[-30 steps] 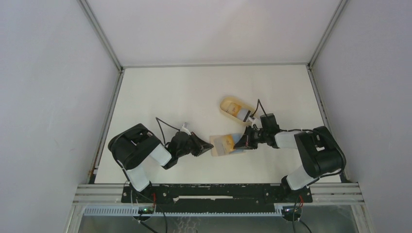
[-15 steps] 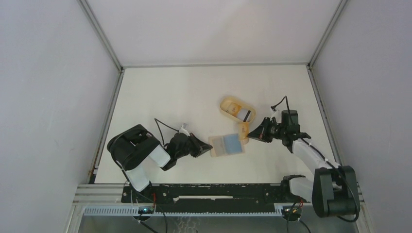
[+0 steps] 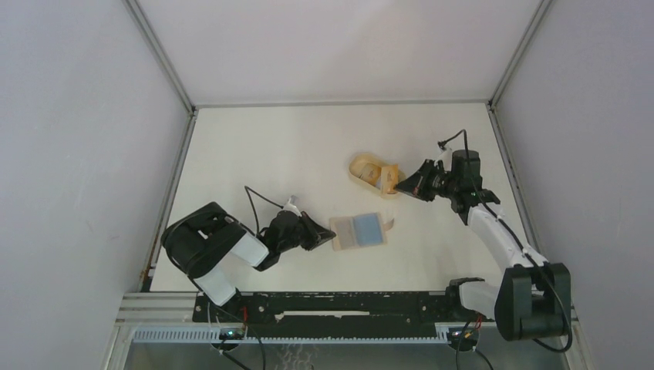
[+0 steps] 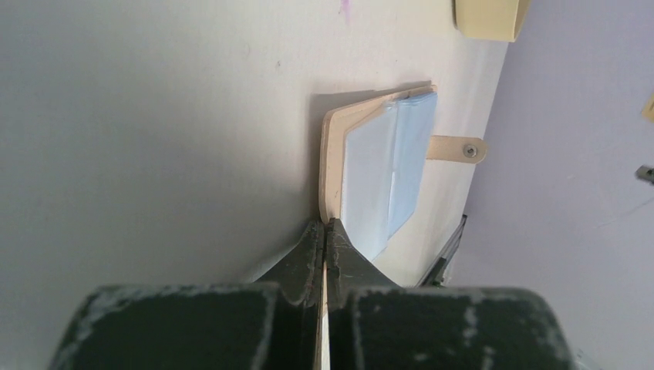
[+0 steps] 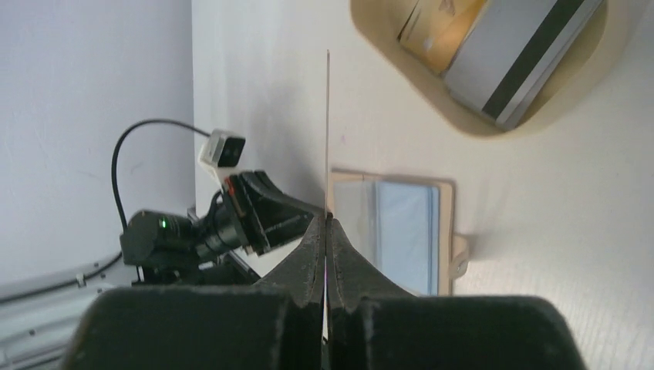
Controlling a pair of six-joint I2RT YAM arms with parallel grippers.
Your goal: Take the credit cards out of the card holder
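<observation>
I should now move my right gripper over the tan card (image 3: 370, 173) and release there, since the held card (image 3: 391, 178) clears the card holder and the oval tray is open.
The tan card holder (image 3: 356, 232) lies open on the table, with blue-grey plastic sleeves inside. My left gripper (image 3: 328, 237) is shut on its left edge. In the left wrist view the jaws (image 4: 325, 225) pinch the holder's rim (image 4: 332, 154), and the plastic sleeves (image 4: 385, 177) and snap tab (image 4: 455, 148) show beyond. My right gripper (image 3: 402, 185) is shut on one card (image 3: 391, 179) and holds it over the oval tray's right end. That card shows edge-on as a thin line (image 5: 328, 116) above the right jaws (image 5: 328, 220).
The oval tan tray (image 3: 356, 166) stands behind the holder; its rim (image 5: 478, 127) surrounds a pale card with a dark stripe (image 5: 524, 54) and a tan card (image 5: 439, 27). The enclosure's grey walls stand left, right and behind.
My right gripper has lifted a card away from the holder and carried it back and right to the tray. The left gripper has kept its grip on the holder.
</observation>
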